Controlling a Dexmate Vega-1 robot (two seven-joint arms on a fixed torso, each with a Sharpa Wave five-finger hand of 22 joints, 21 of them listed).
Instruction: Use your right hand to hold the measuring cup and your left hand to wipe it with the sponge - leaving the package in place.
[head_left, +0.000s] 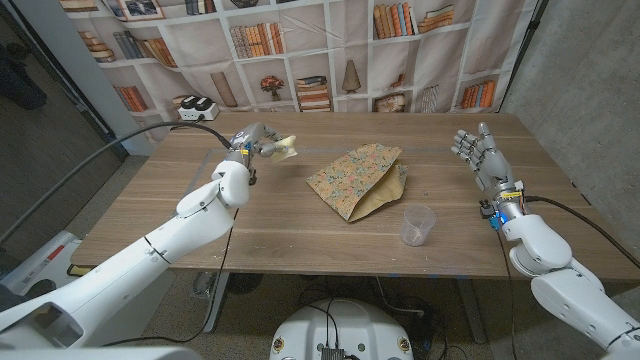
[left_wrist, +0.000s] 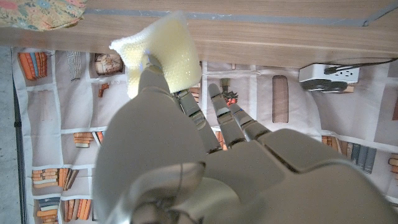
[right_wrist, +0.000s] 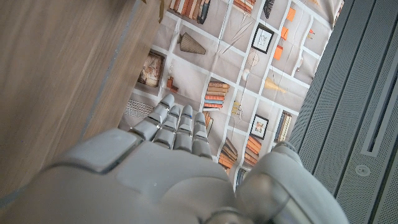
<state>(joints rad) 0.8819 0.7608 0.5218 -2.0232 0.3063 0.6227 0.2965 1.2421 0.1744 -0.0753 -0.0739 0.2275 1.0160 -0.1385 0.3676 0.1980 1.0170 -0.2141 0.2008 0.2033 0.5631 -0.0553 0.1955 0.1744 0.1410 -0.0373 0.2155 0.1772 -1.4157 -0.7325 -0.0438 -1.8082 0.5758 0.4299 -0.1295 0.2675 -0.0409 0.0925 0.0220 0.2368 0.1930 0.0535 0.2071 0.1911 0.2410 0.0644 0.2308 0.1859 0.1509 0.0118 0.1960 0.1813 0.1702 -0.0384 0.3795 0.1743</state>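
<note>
The measuring cup's clear side (head_left: 415, 231) shows only brown table through it, so the measuring cup will turn out empty when the robot lifts it and tips it toward the sponge.
A clear plastic measuring cup (head_left: 418, 225) stands upright near the table's front edge, right of centre. My right hand (head_left: 482, 155) is raised above the table to the right of the cup and well apart from it, fingers spread and empty; its palm (right_wrist: 168, 155) faces the wrist camera. My left hand (head_left: 252, 142) is held up over the far left part of the table and pinches a pale yellow sponge (head_left: 286, 147). In the left wrist view the sponge (left_wrist: 165, 53) sits at the fingertips. A floral paper package (head_left: 358, 178) lies at mid-table between the hands.
The wooden table (head_left: 160, 215) has bare room on its left half and in front of the package. A white power strip (head_left: 197, 107) sits at the far left edge. A bookshelf-print backdrop hangs behind the table.
</note>
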